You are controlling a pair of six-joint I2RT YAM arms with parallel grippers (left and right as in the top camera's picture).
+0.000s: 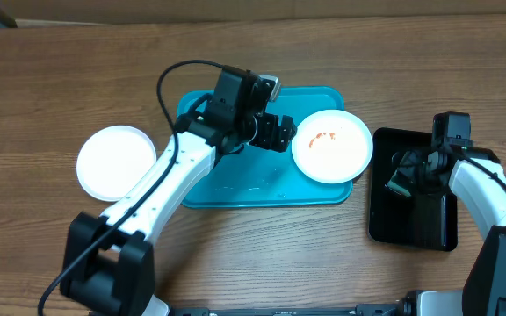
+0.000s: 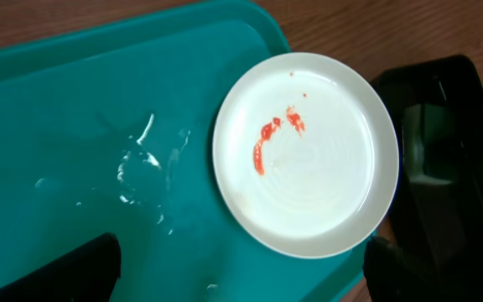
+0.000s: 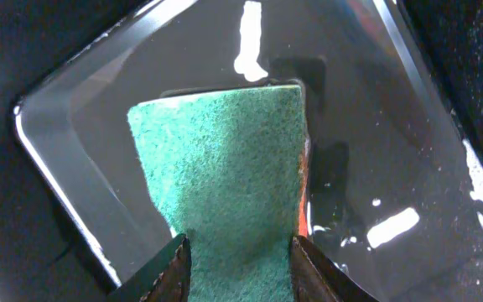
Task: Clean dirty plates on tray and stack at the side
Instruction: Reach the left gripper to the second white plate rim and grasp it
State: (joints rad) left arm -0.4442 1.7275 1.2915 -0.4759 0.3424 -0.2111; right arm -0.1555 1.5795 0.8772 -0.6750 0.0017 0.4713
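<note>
The smeared plate sticks out over the turquoise tray's edge, so the robot's left gripper should pull the plate's rim (image 1: pixel 297 161) toward the middle of the tray before the right gripper scrubs.
One white plate (image 1: pixel 332 145) with orange-red smears (image 2: pixel 262 147) lies at the right end of the turquoise tray (image 1: pixel 235 189). My left gripper (image 1: pixel 279 133) hangs just left of that plate, over the tray. In the left wrist view it (image 2: pixel 241 256) is open, its fingers wide apart with only the tray (image 2: pixel 74 109) and the plate (image 2: pixel 309 155) below. A second white plate (image 1: pixel 115 161), without smears, sits on the table left of the tray. My right gripper (image 3: pixel 240 252) is down in the black tray, its fingers pressed against both sides of a green sponge (image 3: pixel 225 159).
The black tray (image 1: pixel 411 224) stands right of the turquoise one and holds shallow water (image 3: pixel 376 126). Water droplets (image 2: pixel 141 164) lie on the turquoise tray floor. The left arm reaches across the tray from the front left. Bare wooden table surrounds everything.
</note>
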